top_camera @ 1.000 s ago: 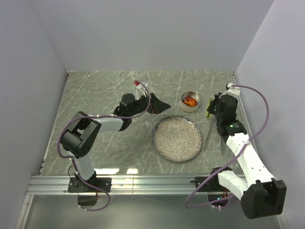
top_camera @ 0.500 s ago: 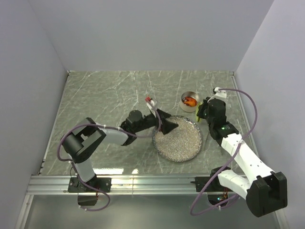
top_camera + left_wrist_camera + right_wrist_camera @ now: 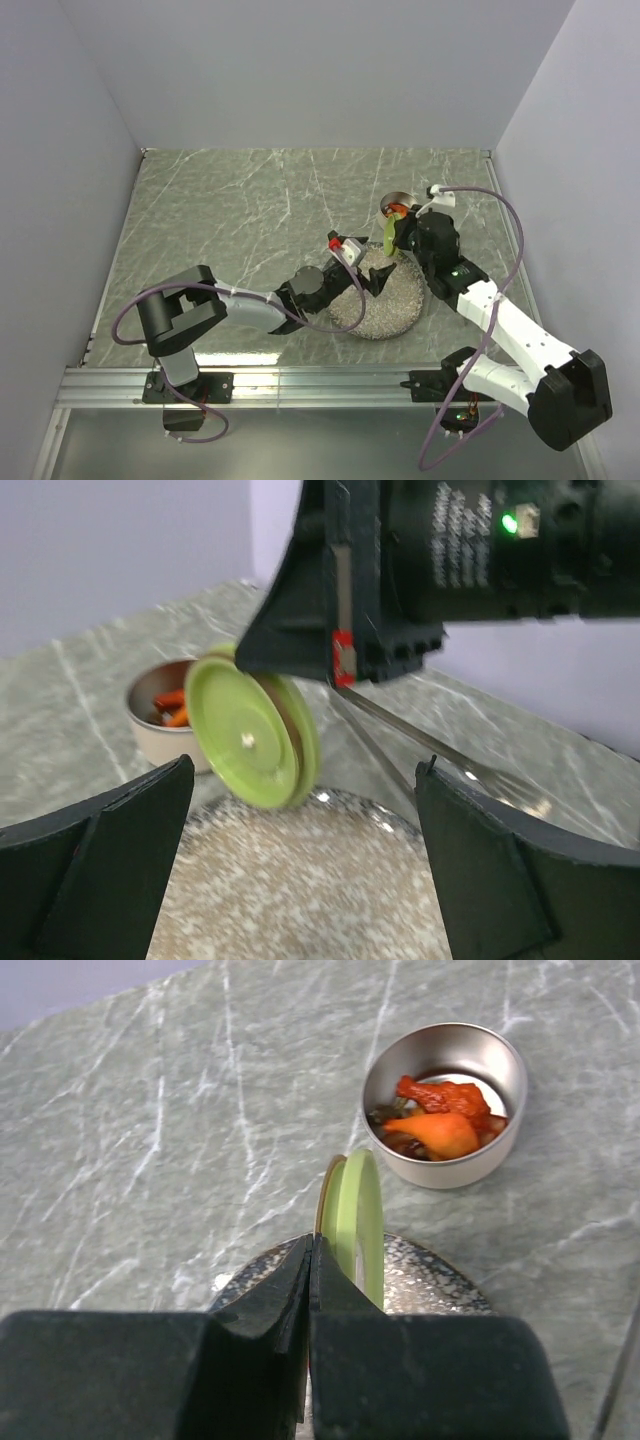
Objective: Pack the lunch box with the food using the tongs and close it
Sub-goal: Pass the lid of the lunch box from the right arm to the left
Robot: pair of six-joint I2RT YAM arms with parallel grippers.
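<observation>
The lid is hanging upright from my right gripper. Next, my left gripper grabs the lid's lower edge and turns the lid flatter before my right gripper takes hold of it again.
The lunch box is an open steel tin holding orange and red food; it stands on the table just beyond the plate. Its lime-green lid hangs on edge over the plate's far rim, with my right gripper shut on its thin rim. My left gripper stands wide open well above the plate and faces the lid, with nothing between its fingers. The tongs lie on the table past the plate, under the right arm.
The large speckled grey plate lies at centre right with no food showing on it. The left arm stretches across the table from the plate's near left. Grey walls close in the marble table on three sides.
The left arm has swung from the back middle of the table down over the plate. The right gripper has carried the lid leftward, from right of the tin to the plate's far rim.
</observation>
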